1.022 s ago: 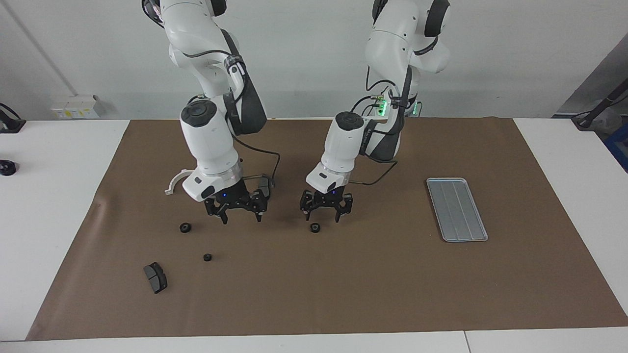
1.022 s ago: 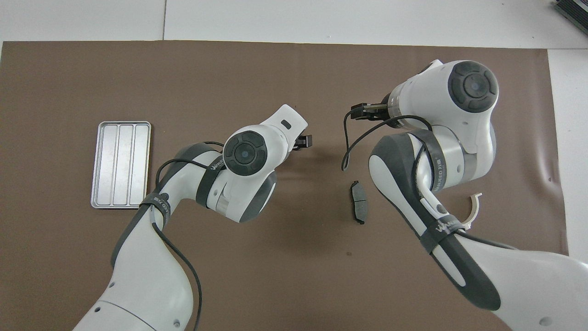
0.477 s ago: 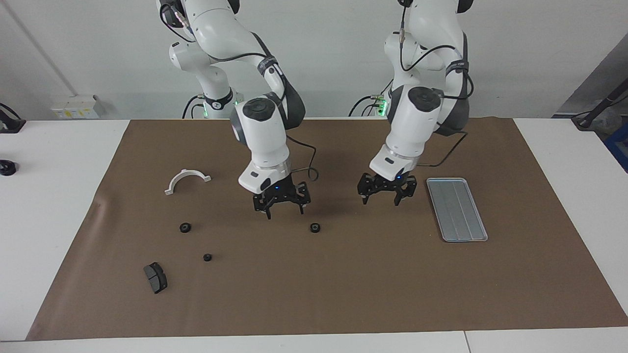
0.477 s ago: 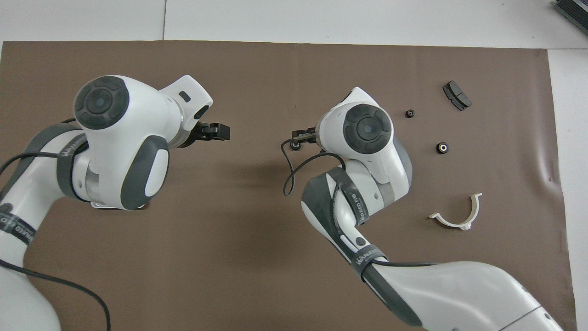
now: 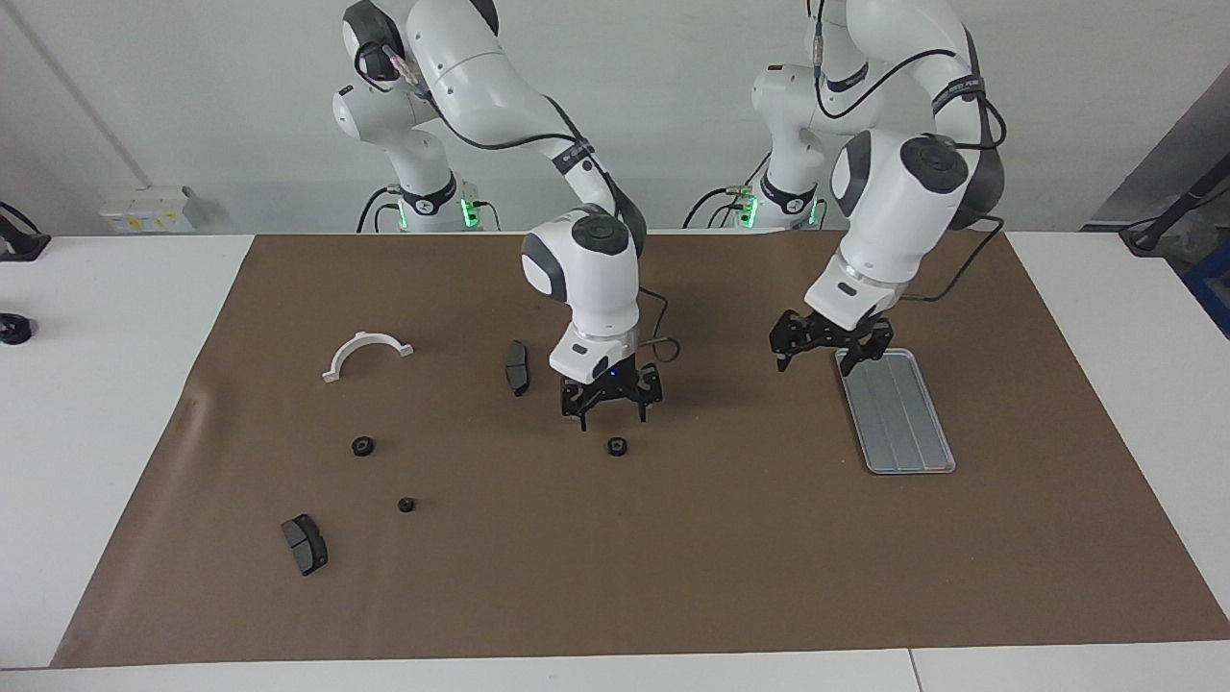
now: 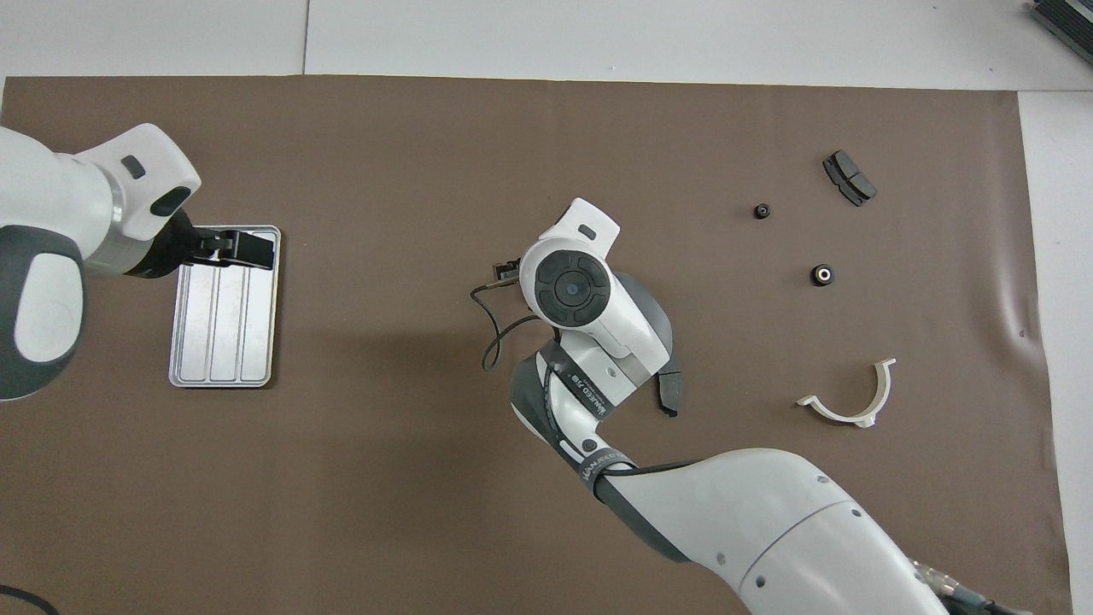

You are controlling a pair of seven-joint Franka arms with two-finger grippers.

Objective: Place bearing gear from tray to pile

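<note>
The bearing gear (image 5: 617, 446) is short of the pile and far from my left gripper, so next my right gripper brings it to the pile (image 5: 405, 410) beside the white bracket.
The silver tray (image 5: 908, 423) lies empty toward the left arm's end of the table; it also shows in the overhead view (image 6: 224, 342). A small black bearing gear (image 5: 617, 446) lies on the mat between the tray and the pile. My right gripper (image 5: 612, 404) hangs open just above the mat, close to that gear on its robot side; from overhead its wrist hides the gear. My left gripper (image 5: 828, 348) is open and empty over the tray's end farther from the robots; it also shows in the overhead view (image 6: 232, 248).
The pile lies toward the right arm's end: a white half-ring bracket (image 5: 367, 352), a brake pad (image 5: 517, 366) beside the right gripper, two black gears (image 5: 362, 446) (image 5: 406, 504), and another brake pad (image 5: 305, 544). A brown mat (image 5: 673, 557) covers the table.
My left gripper has moved from above the lone gear to over the tray. My right gripper has moved from the pile to beside that gear. The parts have not moved.
</note>
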